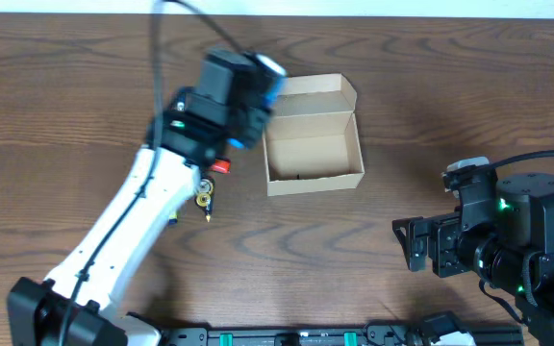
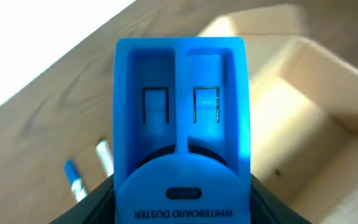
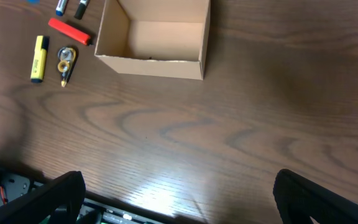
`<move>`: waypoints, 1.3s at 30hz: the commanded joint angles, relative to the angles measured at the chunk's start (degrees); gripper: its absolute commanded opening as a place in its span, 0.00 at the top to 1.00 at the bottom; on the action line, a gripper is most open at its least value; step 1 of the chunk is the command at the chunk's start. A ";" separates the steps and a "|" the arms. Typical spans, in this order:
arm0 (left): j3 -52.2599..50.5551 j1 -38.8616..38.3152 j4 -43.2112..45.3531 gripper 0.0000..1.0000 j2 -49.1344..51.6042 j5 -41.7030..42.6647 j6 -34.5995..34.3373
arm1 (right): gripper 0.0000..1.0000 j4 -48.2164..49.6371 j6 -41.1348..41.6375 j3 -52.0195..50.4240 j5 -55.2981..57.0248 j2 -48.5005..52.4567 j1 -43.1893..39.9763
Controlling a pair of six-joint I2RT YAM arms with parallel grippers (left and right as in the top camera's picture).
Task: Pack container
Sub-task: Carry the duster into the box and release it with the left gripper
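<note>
The blue whiteboard duster points askew to the container next to the container's rim, so the robot's left gripper should turn the duster in line with the container's front side and lower it inside.
The container, a small tan cardboard box with its flap lid open at the back, stands on the table; it also shows in the right wrist view and the left wrist view. Its inside looks empty. My left gripper is shut on a blue whiteboard duster and holds it in the air by the box's left rim. My right gripper is open and empty, high over the wood near the table's front right, well apart from the box.
Left of the box lie a red marker, a yellow highlighter, a small yellow-and-grey tape-like item and two more pens. In the left wrist view two pens lie below. The right arm base stands at the right.
</note>
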 commanded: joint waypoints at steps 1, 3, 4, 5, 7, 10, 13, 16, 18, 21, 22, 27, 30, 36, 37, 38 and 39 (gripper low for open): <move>2.56 -3.91 -1.09 0.57 2.51 -0.13 9.51 | 0.01 -0.07 -0.81 -0.04 -0.24 -0.02 0.37; 2.58 -5.75 -1.90 0.55 4.28 0.37 13.22 | 0.01 -0.07 -0.81 -0.04 -0.24 -0.02 0.37; 2.58 -6.62 -2.62 0.55 5.38 0.98 15.32 | 0.01 -0.07 -0.81 -0.04 -0.24 -0.02 0.37; 2.58 -7.34 -3.39 0.55 6.43 2.05 17.46 | 0.01 -0.07 -0.81 -0.04 -0.24 -0.02 0.37; 2.58 -8.52 -4.50 0.55 8.15 3.80 20.44 | 0.01 -0.07 -0.81 -0.04 -0.24 -0.02 0.37; 2.58 -10.05 -4.63 0.56 10.34 4.35 22.82 | 0.01 -0.07 -0.81 -0.04 -0.24 -0.02 0.37; 2.60 -10.64 -4.57 0.58 11.13 6.54 24.63 | 0.01 -0.07 -0.81 -0.04 -0.24 -0.02 0.37; 2.60 -10.64 -4.46 0.55 11.23 9.94 26.91 | 0.01 -0.07 -0.81 -0.04 -0.24 -0.02 0.37; 2.60 -10.60 -4.20 0.55 11.28 10.45 28.63 | 0.01 -0.07 -0.81 -0.04 -0.24 -0.02 0.37; 2.60 -10.40 -3.56 0.55 11.78 11.67 30.01 | 0.01 -0.07 -0.81 -0.04 -0.24 -0.02 0.37; 2.60 -10.36 -3.56 0.55 12.07 12.44 30.53 | 0.01 -0.07 -0.81 -0.04 -0.24 -0.02 0.37; 2.60 -10.03 -2.62 0.59 15.04 13.14 31.78 | 0.01 -0.07 -0.81 -0.04 -0.24 -0.02 0.37; 2.64 -9.31 -1.81 0.61 16.50 13.11 32.11 | 0.01 -0.07 -0.81 -0.04 -0.24 -0.02 0.37; 2.91 -7.13 -0.90 0.61 17.70 13.77 32.33 | 0.01 -0.07 -0.81 -0.04 -0.24 -0.02 0.37; 2.91 -6.99 -1.05 0.60 17.79 13.77 32.35 | 0.01 -0.07 -0.81 -0.04 -0.24 -0.02 0.37; 2.91 -6.84 -1.31 0.60 17.81 13.75 32.76 | 0.01 -0.07 -0.81 -0.04 -0.24 -0.02 0.37; 2.91 -6.71 -1.53 0.60 17.81 13.79 33.27 | 0.01 -0.07 -0.81 -0.04 -0.24 -0.02 0.37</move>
